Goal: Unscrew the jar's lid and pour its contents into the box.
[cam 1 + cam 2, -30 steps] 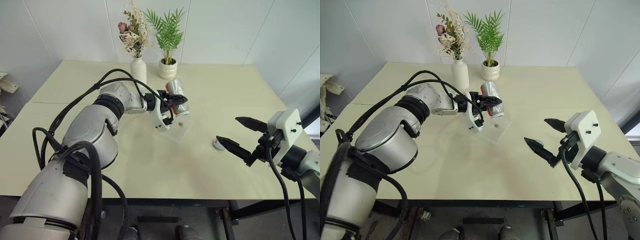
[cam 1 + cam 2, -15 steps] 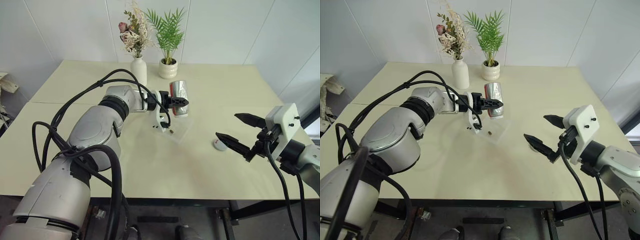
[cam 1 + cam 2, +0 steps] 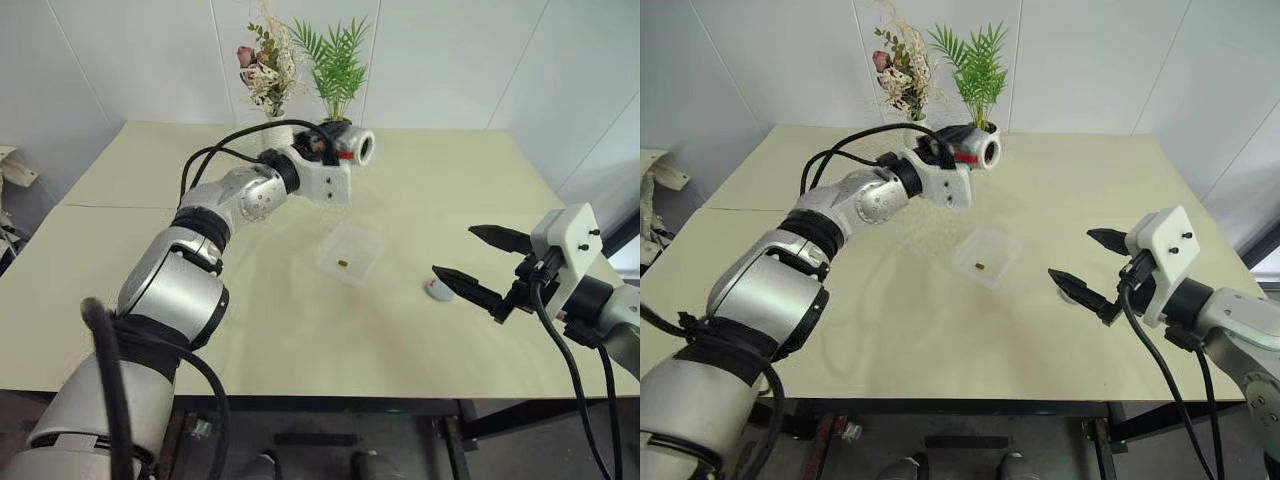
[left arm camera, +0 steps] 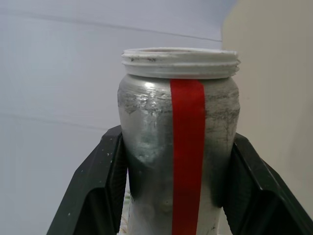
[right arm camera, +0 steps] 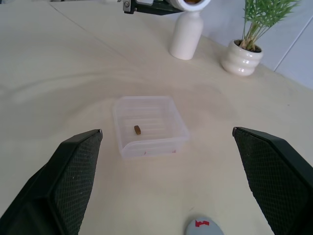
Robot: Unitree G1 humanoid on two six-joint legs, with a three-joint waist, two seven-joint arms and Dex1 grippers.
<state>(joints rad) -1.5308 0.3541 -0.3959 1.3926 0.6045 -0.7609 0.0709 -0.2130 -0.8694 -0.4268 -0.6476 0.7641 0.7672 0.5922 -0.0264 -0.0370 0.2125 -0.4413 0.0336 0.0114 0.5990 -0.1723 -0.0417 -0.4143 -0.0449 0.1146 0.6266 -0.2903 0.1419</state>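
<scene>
The brown contents (image 3: 343,263) are in the clear box. My left gripper goes on turning the jar upright and bringing it down until the jar's base touches the open table (image 3: 266,258).
My left gripper (image 3: 338,142) is shut on the silvery jar (image 3: 353,146), its black fingers (image 4: 98,188) pressing both sides of the red-striped body (image 4: 178,147). The jar is held high over the far side of the table, lying nearly level, its open mouth turned to the right. The clear box (image 3: 362,243) sits mid-table with the small brown contents (image 3: 343,264) inside. The lid (image 3: 438,290), grey-white with a red mark, lies on the table to the right of the box. My right gripper (image 3: 454,251) hovers open just above the lid, fingers (image 5: 78,166) spread wide and empty.
A white vase (image 5: 188,36) with dried flowers (image 3: 262,65) and a white pot (image 5: 239,58) holding a green plant (image 3: 335,60) stand at the table's far edge, right behind the raised jar. The table's front edge (image 3: 330,392) runs below the right gripper.
My left gripper has lifted the jar up and back from over the box toward the plants, rolling it so the mouth faces right. The brown bit now shows in the uncovered box. The right gripper stayed put.
</scene>
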